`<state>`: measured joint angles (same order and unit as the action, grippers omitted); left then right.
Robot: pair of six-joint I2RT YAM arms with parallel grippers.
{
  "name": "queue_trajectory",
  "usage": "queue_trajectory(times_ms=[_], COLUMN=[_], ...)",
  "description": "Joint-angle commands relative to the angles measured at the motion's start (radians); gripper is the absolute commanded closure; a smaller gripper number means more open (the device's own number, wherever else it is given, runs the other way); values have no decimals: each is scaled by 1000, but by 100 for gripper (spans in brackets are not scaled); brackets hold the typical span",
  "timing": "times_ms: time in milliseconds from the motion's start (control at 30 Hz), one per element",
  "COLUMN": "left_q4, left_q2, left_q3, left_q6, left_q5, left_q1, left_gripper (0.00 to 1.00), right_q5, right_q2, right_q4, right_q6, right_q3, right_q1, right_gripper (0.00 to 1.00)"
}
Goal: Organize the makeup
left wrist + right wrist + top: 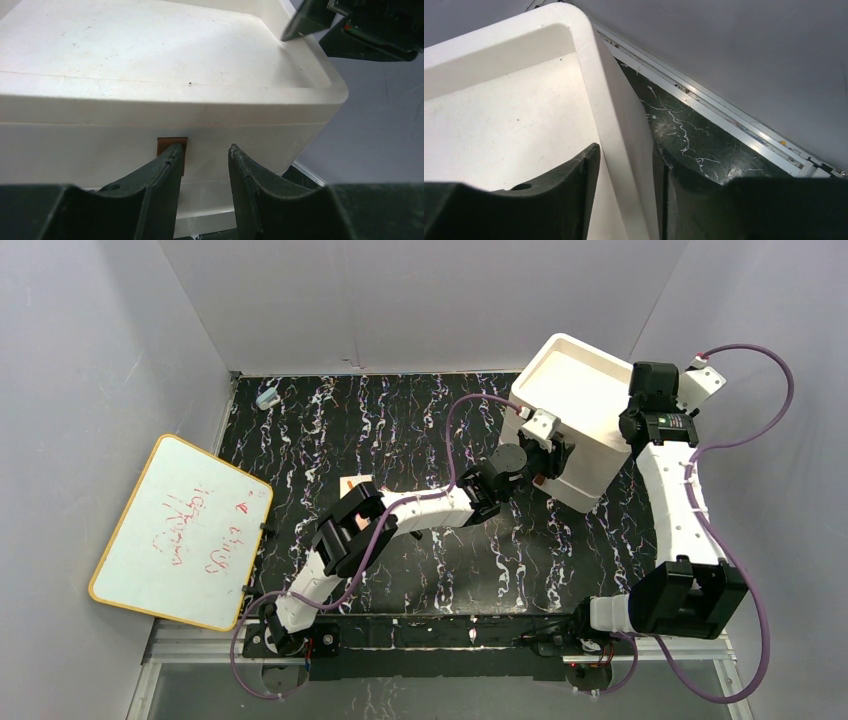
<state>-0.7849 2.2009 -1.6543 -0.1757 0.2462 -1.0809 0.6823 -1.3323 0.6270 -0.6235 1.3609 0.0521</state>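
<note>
I should back off because the brown drawer handle (170,142) is behind my left gripper's finger, then straddle the handle (539,480) and pull while my right gripper holds the rim.
The white drawer box (575,405) stands at the back right. My left gripper (545,455) is at its front face, open and empty. In the left wrist view its jaws (204,152) stand apart, and a brown drawer handle (172,144) shows just behind the left fingertip, not between the jaws. My right gripper (640,412) sits on the box's right rim. In the right wrist view its fingers (626,160) are closed on either side of the rim wall (616,115). A small tan flat piece (356,483) lies mid-table beside my left arm. The other makeup is out of view.
A small light-blue object (267,398) lies at the back left of the black marble table (400,420). A whiteboard with red writing (180,530) leans over the left edge. Grey walls close in on the left, back and right.
</note>
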Motion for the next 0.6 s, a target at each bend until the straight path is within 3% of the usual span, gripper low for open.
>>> queue_trajectory(times_ms=[0, 67, 100, 233, 267, 300, 333, 533, 567], left_q4=[-46, -48, -49, -57, -59, -58, -60, -66, -66], left_q2=[-9, -15, -20, -42, -48, -55, -66, -144, -161], left_q3=[-9, 2, 9, 55, 67, 82, 99, 211, 229], left_q6=[-7, -5, -4, 9, 13, 17, 22, 42, 44], left_q5=[14, 13, 14, 5, -2, -4, 0, -13, -17], left_q1=[22, 27, 29, 42, 48, 56, 63, 124, 132], left_gripper=[62, 62, 62, 65, 73, 90, 100, 100, 93], right_q5=[-18, -19, -23, -58, -75, -92, -109, -190, -195], right_q2=[-14, -21, -25, -32, -29, -25, -20, 4, 6], right_q4=[-24, -11, -1, 26, 30, 36, 38, 60, 65], right_q6=[-2, -12, -16, -30, -35, -38, -40, -54, -54], right_q3=[11, 18, 24, 36, 38, 39, 41, 44, 46], right_q1=[4, 4, 3, 2, 3, 3, 2, -18, -24], right_gripper=[64, 91, 99, 99, 99, 99, 99, 99, 99])
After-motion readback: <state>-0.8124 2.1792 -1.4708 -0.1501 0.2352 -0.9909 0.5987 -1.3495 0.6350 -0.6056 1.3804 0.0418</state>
